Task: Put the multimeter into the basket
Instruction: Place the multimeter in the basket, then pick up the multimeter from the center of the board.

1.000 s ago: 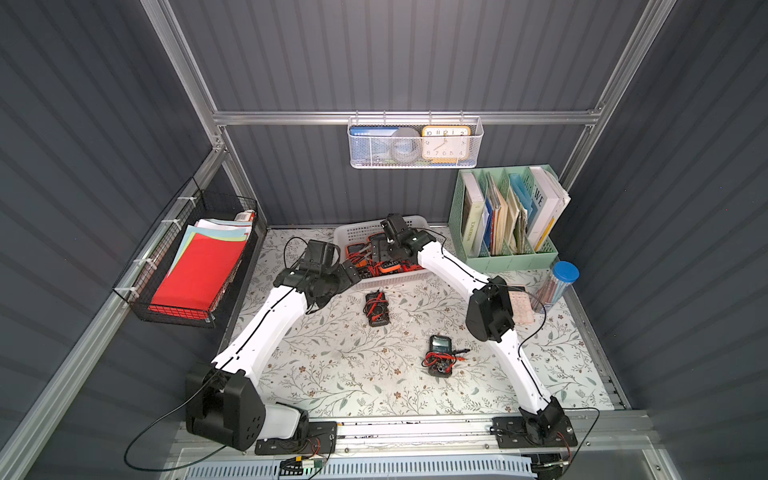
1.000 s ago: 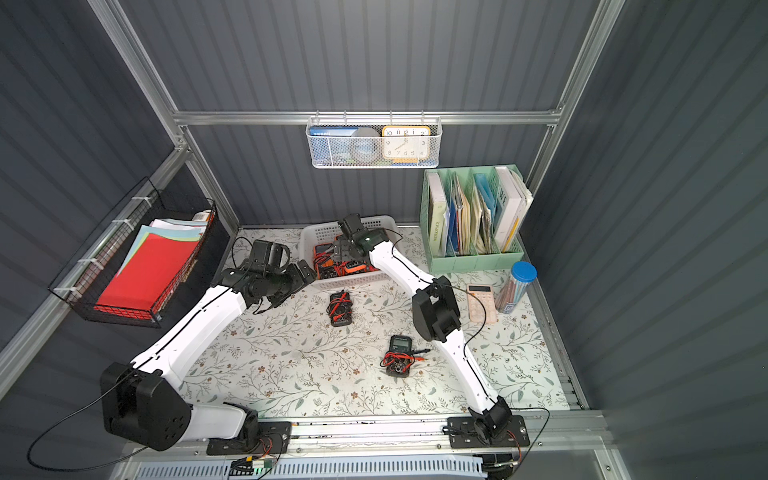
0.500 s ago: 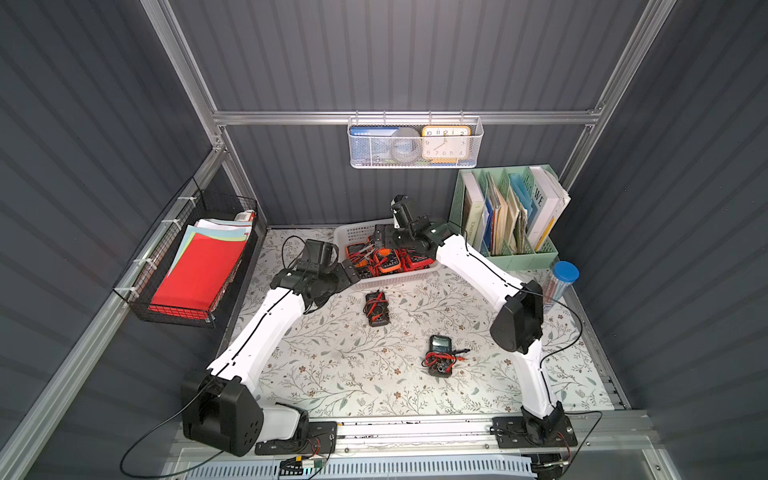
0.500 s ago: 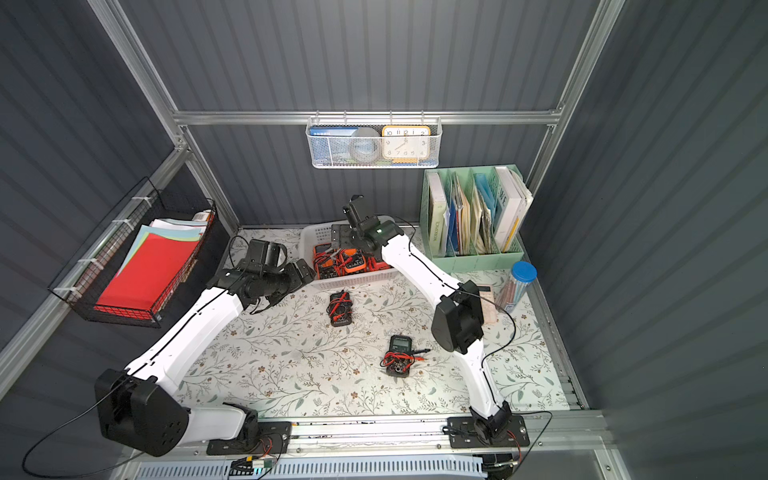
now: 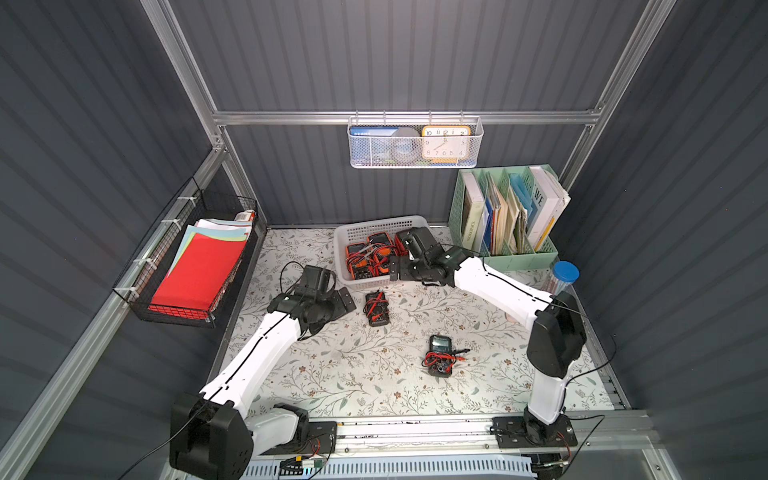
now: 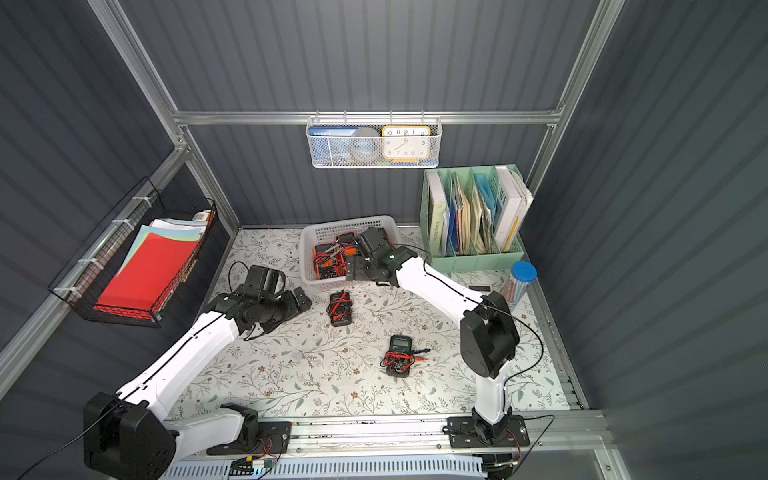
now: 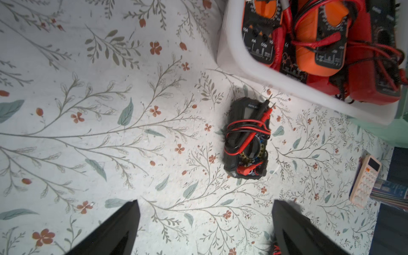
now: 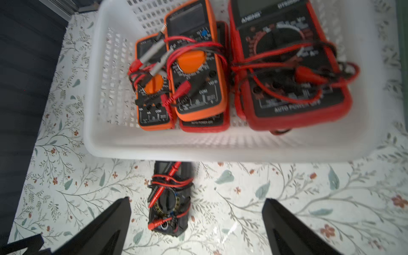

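Note:
The front black multimeter's screen end (image 5: 441, 342) is clear of its red leads. My right gripper keeps moving there until the fingers span that multimeter's sides (image 5: 432, 345).
The white perforated basket (image 5: 374, 227) (image 6: 338, 228) stands at the back of the table and holds several orange and red multimeters (image 8: 194, 66). A black multimeter (image 5: 376, 308) (image 6: 340, 308) wound with red leads lies on the table just in front of the basket; the left wrist view (image 7: 246, 138) and the right wrist view (image 8: 170, 198) both show it. A second black multimeter (image 5: 439, 355) (image 6: 400, 355) lies nearer the front. My left gripper (image 5: 347, 299) (image 7: 204, 202) is open, left of the first multimeter. My right gripper (image 5: 395, 268) (image 8: 196, 199) hangs open at the basket's near right corner, empty.
A green file holder (image 5: 503, 224) with books stands at the back right, with a blue-capped tube (image 5: 563, 276) and a calculator (image 7: 365, 181) in front of it. A black wire basket with papers (image 5: 195, 266) hangs on the left wall, a white wire basket with a clock (image 5: 415, 143) on the back wall.
My right gripper rose out of the basket and drew back to its near right corner, staying open. The left arm shifted only slightly.

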{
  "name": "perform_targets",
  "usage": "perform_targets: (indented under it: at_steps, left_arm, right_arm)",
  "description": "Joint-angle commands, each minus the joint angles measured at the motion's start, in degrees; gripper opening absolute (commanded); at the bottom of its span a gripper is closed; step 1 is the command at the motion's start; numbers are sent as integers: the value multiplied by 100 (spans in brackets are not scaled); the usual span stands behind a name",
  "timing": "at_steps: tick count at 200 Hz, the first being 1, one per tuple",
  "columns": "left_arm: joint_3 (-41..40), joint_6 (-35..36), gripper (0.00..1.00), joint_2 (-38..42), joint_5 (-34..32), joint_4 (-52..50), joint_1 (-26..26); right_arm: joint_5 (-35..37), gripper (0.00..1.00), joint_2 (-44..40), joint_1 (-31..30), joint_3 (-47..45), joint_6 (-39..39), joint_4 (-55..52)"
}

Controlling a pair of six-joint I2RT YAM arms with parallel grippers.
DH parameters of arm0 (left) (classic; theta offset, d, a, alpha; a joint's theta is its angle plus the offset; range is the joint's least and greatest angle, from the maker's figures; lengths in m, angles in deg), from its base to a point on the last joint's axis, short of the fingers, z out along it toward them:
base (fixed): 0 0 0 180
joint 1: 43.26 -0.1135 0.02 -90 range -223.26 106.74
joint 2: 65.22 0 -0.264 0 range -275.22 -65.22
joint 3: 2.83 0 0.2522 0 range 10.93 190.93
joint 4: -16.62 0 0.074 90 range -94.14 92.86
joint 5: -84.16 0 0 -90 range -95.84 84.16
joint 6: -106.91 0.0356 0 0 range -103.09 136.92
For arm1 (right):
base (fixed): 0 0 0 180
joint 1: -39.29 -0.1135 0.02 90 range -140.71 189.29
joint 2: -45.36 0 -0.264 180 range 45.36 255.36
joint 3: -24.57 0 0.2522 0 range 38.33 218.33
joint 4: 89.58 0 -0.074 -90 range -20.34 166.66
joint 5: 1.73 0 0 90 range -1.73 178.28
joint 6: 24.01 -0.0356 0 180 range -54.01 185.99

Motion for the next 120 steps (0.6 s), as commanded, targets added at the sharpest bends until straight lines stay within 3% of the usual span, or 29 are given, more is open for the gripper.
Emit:
perform_targets:
  at_steps: [1, 52, 120]
  left_arm:
    - [-255, -129, 99, 197, 126, 37, 151]
    - [-601, -388, 99, 119, -207, 384, 1007]
    - [-821, -783, 99, -208, -190, 1127, 1726]
  right_arm:
    - [139, 99, -428, -13, -535, -351, 32]
    - [80, 99, -1343, -16, -1948, -469, -131]
    - [-167, 99, -2395, -101, -3505, -701, -411]
